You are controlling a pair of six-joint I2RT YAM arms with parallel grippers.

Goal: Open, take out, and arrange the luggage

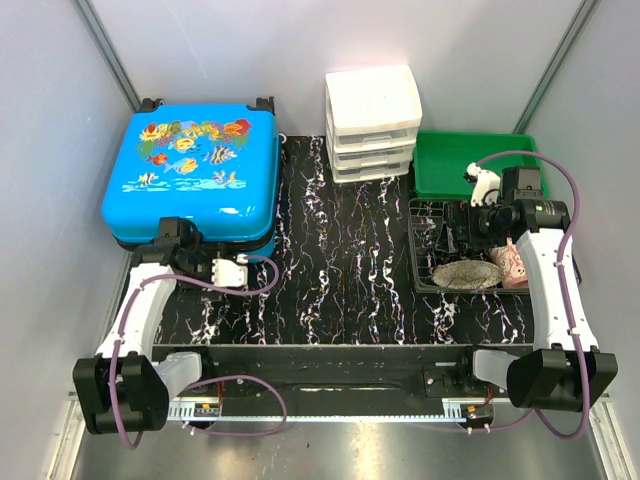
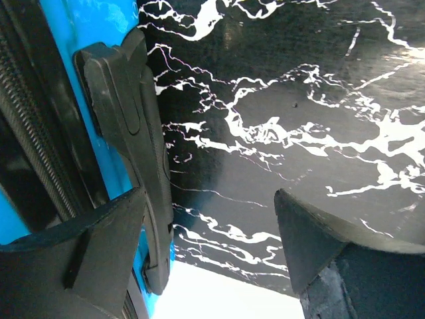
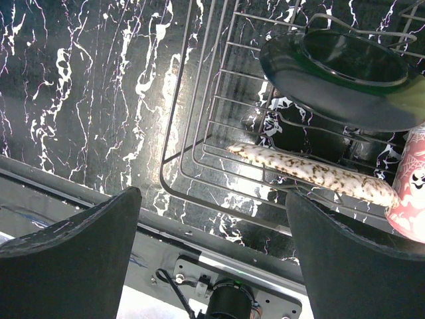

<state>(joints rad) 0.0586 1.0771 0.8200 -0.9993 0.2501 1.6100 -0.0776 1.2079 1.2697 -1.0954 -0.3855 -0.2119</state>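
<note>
The suitcase's black handle is only shallow beside one finger. Next, my left gripper moves back and reaches deeper around the handle's middle before it pulls the suitcase closer.
The luggage is a bright blue suitcase with a fish-and-flower print. It lies flat and closed at the back left of the table. My left gripper is at its near edge, open and empty. In the left wrist view the suitcase's blue side, its zip and a black handle piece run past my left finger. Part of the black handle piece and bare table lie between the jaws. My right gripper is open and empty above the wire rack; it shows open in the right wrist view.
A white three-drawer organiser stands at the back centre, with a green tray to its right. A wire rack holds a speckled plate, a dark bowl and a pink cup.
</note>
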